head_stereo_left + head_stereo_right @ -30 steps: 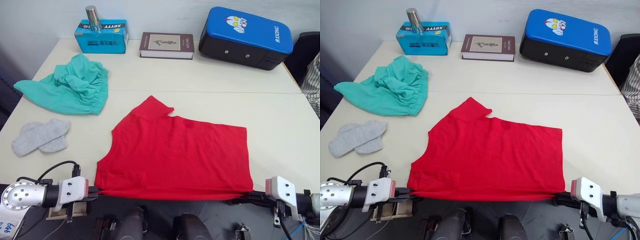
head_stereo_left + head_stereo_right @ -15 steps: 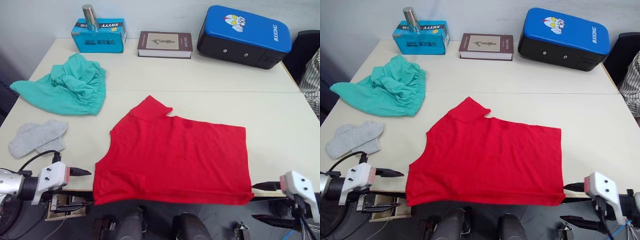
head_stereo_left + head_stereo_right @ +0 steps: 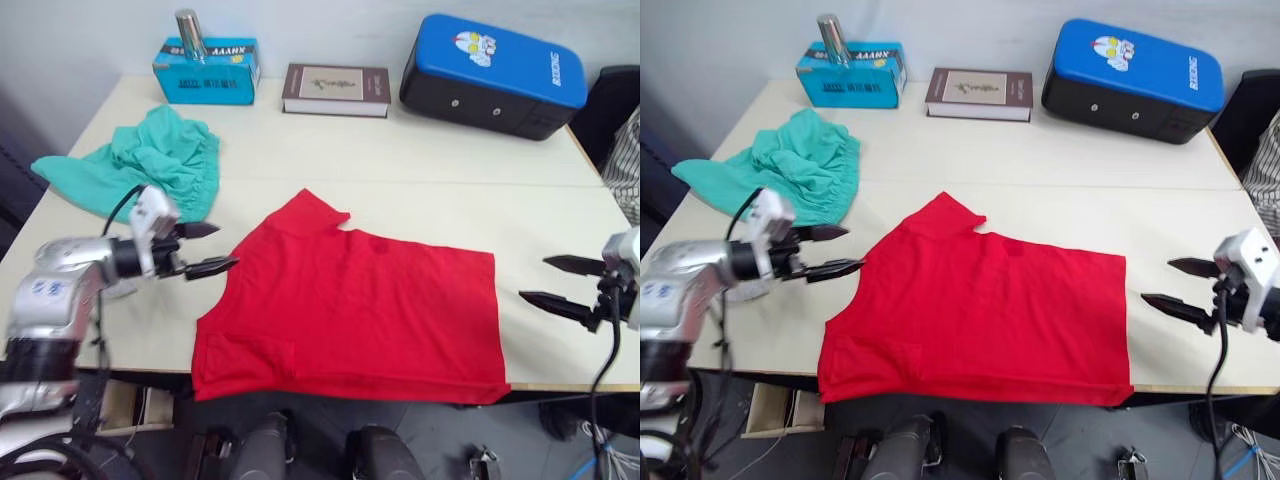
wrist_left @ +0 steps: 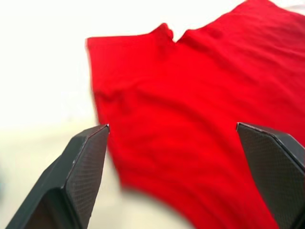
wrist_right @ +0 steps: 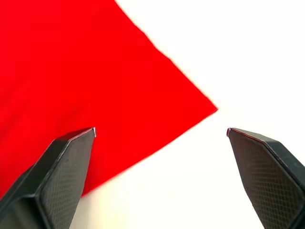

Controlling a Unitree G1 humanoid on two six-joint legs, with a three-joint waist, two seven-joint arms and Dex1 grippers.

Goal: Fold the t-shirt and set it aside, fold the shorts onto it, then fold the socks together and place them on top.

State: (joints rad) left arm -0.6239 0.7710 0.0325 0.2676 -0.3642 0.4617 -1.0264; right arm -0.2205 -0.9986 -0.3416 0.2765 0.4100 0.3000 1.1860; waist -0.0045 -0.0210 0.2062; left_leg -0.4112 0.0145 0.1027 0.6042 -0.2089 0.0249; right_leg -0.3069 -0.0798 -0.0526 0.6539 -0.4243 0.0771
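The sleeve sticks out flat [image 3: 308,213] from the red t-shirt's far edge [image 3: 420,243], so it should follow onto the t-shirt's body when I fold that edge over.
The red t-shirt [image 3: 350,300] lies flat in the middle of the table, one sleeve pointing to the back, its near hem at the table's front edge. My left gripper [image 3: 228,245] hovers open just left of the shirt's left edge, holding nothing. At the shirt's right side my right gripper [image 3: 534,278] is open too, a short gap from the cloth; the right wrist view shows a corner of the t-shirt [image 5: 95,71] between its fingers [image 5: 57,176]. The teal shorts [image 3: 150,160] lie bunched at the back left. The socks are hidden, apparently behind my left arm.
Along the table's [image 3: 420,160] far edge stand a blue tissue box [image 3: 205,72] with a metal cylinder [image 3: 188,24] on it, a dark book [image 3: 335,90] and a blue-and-black case [image 3: 495,75]. Striped cloth [image 3: 626,160] shows at the right edge.
Both grippers opened and let go of the t-shirt's near hem. The left one moved up beside the shirt's left edge, the right one up beside its right edge.
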